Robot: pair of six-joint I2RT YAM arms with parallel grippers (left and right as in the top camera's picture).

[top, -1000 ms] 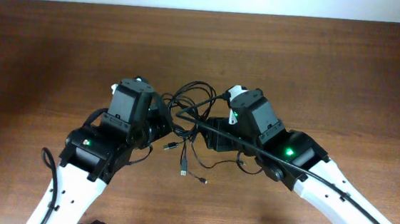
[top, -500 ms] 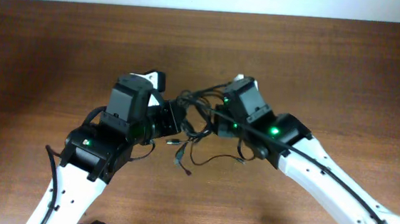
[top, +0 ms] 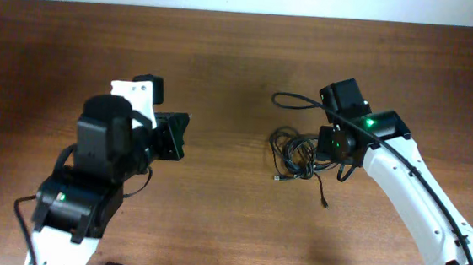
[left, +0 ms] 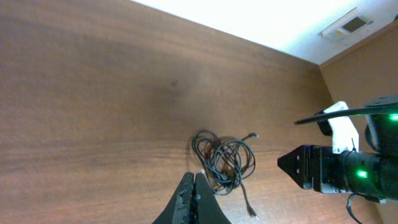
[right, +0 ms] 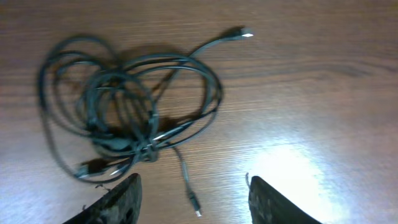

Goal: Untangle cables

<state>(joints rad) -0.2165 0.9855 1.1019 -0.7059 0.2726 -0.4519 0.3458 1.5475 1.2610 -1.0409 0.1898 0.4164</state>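
Observation:
The tangled heap (top: 292, 151) is far away from my left gripper, so I should reach across and pick up the heap (top: 322, 165) with my left gripper before pulling cables with my right gripper.
The cables (top: 296, 152) lie in one tangled black heap on the wooden table, right of centre. One strand (top: 294, 101) reaches toward the far side, and a plug end (top: 324, 204) trails toward the near side. My right gripper (top: 327, 146) hovers just right of the heap, open and holding nothing. In the right wrist view the cables (right: 124, 106) lie ahead of the right gripper (right: 193, 179), and one loose plug end (right: 194, 204) lies on the table between the spread fingers. My left gripper (top: 181, 137) is shut and empty, well left of the heap. From the left wrist, the cables (left: 224, 158) lie beyond the left gripper (left: 194, 177).
The wooden table (top: 242, 57) ends at a pale wall along the far side. The right arm's black wrist with a green light (left: 348, 171) shows at the right of the left wrist view. Thicker black wires run along both arms.
The two grippers, close together over the tangle in the middle, have drawn apart. The left arm mainly rose. The cables now lie loose on the table beside the right gripper.

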